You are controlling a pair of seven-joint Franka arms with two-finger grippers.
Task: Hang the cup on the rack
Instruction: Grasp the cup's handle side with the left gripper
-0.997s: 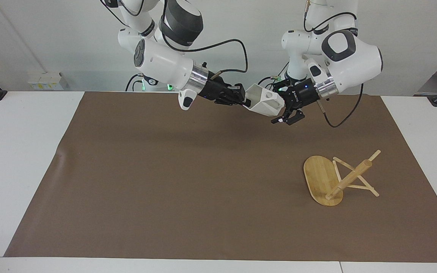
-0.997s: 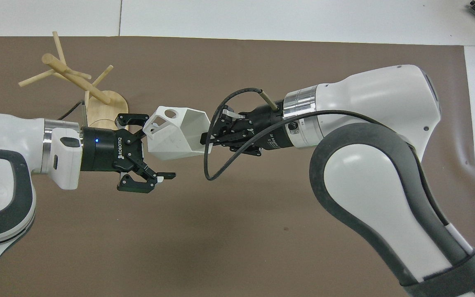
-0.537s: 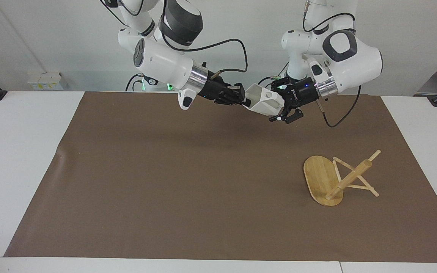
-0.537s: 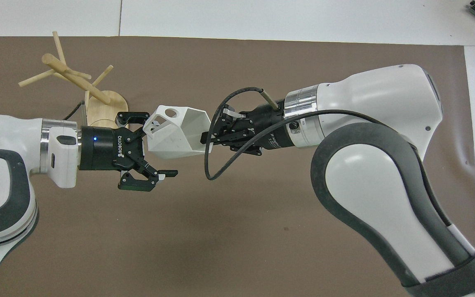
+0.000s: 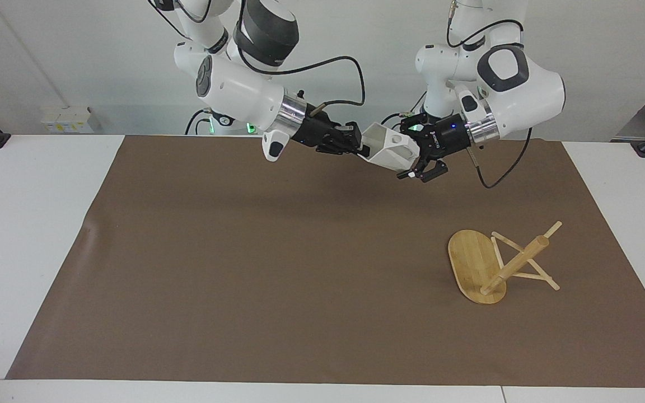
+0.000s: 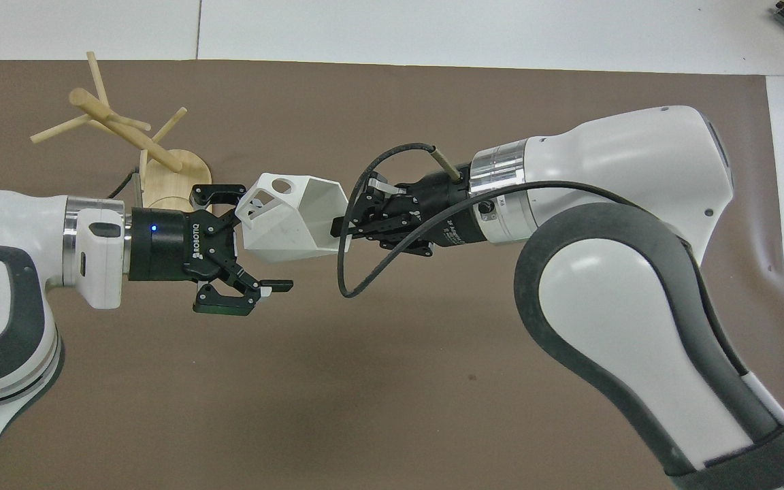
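Note:
The bamboo rack [image 6: 126, 132] has a long post rising from a narrow base [image 6: 191, 174], so I expect it to wobble a little and settle back when I hang the cup.
The white faceted cup [image 5: 391, 152] [image 6: 290, 224] is held on its side in the air over the brown mat. My right gripper [image 5: 359, 148] [image 6: 341, 224] is shut on its rim. My left gripper [image 5: 412, 150] [image 6: 259, 239] is open at the cup's handle end, one finger on either side of it. The handle's round hole faces up. The bamboo rack [image 5: 515, 263] [image 6: 123, 133] stands upright on the mat toward the left arm's end, post up, base [image 5: 471, 263] [image 6: 177, 173] flat.
The brown mat [image 5: 244, 268] covers most of the white table [image 5: 26, 224]. A black cable [image 6: 365, 272] loops from the right wrist beside the cup.
The left gripper has risen a little beside the cup's handle end and stays open. The right gripper and the cup have barely moved. The rack is unchanged.

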